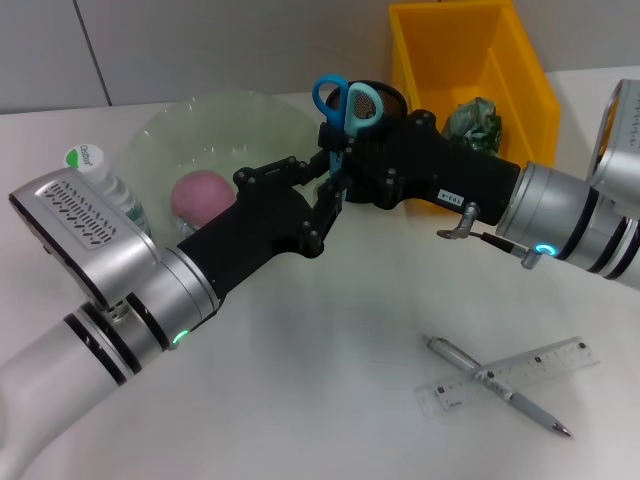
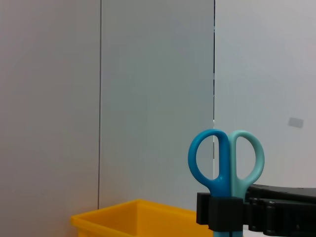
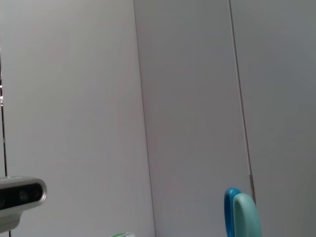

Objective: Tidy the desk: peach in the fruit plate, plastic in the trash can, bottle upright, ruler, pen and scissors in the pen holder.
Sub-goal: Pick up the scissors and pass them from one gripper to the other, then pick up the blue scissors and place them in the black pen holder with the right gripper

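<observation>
The scissors' blades (image 1: 336, 162) are between my left gripper's closed fingers, so next my left gripper opens and moves away before my right gripper lowers the scissors into the pen holder (image 1: 388, 98).
The blue-handled scissors (image 1: 345, 102) stand upright, handles up, just in front of the black mesh pen holder (image 1: 388, 98). My right gripper (image 1: 335, 145) is shut on them just below the handles, as the left wrist view also shows on the scissors (image 2: 226, 158). Lower down, my left gripper (image 1: 328, 190) is closed on the blades. A pink peach (image 1: 200, 195) lies in the pale green fruit plate (image 1: 235, 115). The bottle (image 1: 95, 170) stands upright at the left. The pen (image 1: 495, 385) lies across the clear ruler (image 1: 545, 362) at the front right. Crumpled plastic (image 1: 475, 125) sits in the yellow trash can (image 1: 445, 50).
Both black grippers meet over the table just to the right of the plate. The right arm's silver wrist (image 1: 560, 215) hangs over the table beside the trash can. A grey wall rises behind the desk.
</observation>
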You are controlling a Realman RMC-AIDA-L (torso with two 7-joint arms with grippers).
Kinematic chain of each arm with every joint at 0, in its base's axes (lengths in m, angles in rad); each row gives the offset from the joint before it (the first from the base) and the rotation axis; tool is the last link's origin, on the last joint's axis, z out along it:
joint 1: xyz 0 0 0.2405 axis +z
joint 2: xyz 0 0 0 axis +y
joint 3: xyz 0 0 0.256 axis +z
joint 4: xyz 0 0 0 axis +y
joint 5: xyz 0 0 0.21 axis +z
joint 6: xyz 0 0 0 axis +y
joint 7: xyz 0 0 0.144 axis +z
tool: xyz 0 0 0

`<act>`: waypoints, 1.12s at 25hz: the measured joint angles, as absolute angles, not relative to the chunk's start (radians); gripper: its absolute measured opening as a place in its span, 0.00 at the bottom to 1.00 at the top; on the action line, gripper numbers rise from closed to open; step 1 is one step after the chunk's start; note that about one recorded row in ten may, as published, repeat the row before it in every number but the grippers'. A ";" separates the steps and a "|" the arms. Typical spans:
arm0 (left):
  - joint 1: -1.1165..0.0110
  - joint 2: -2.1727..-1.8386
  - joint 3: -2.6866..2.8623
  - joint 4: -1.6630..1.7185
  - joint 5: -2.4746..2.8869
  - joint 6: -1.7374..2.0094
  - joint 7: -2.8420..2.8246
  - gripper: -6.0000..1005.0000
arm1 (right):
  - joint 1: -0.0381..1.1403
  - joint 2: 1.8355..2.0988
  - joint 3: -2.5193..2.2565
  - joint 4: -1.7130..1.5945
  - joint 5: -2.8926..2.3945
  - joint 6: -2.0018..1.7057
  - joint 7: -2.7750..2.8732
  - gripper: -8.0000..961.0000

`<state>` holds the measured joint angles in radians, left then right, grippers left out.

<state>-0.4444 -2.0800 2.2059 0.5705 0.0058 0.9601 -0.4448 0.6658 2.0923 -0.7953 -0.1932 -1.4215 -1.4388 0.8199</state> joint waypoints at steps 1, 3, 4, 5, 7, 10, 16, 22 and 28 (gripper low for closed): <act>-0.445 -2.080 2.206 0.570 0.005 0.960 -0.445 0.23 | 0.666 2.092 -0.795 -0.193 -1.421 -1.439 0.820 0.10; -0.445 -2.080 2.206 0.571 0.006 0.960 -0.445 0.24 | 0.666 2.092 -0.795 -0.193 -1.421 -1.439 0.820 0.10; -0.445 -2.080 2.206 0.571 0.007 0.960 -0.445 0.25 | 0.666 2.092 -0.796 -0.193 -1.421 -1.439 0.820 0.10; -0.445 -2.080 2.206 0.571 0.008 0.960 -0.445 0.25 | 0.666 2.092 -0.796 -0.193 -1.421 -1.439 0.820 0.10; -0.445 -2.080 2.206 0.571 0.008 0.960 -0.445 0.27 | 0.665 2.092 -0.796 -0.193 -1.421 -1.439 0.819 0.10; -0.445 -2.081 2.206 0.573 0.006 0.962 -0.445 0.29 | 0.664 2.092 -0.797 -0.193 -1.419 -1.439 0.819 0.10; -0.443 -2.080 2.206 0.573 0.005 0.963 -0.445 0.33 | 0.660 2.092 -0.798 -0.193 -1.410 -1.442 0.819 0.10; -0.437 -2.080 2.204 0.576 0.004 0.964 -0.445 0.49 | 0.658 2.092 -0.797 -0.193 -1.409 -1.447 0.819 0.10; -0.435 -2.080 2.203 0.579 0.003 0.967 -0.454 0.75 | 0.656 2.092 -0.796 -0.193 -1.406 -1.450 0.819 0.10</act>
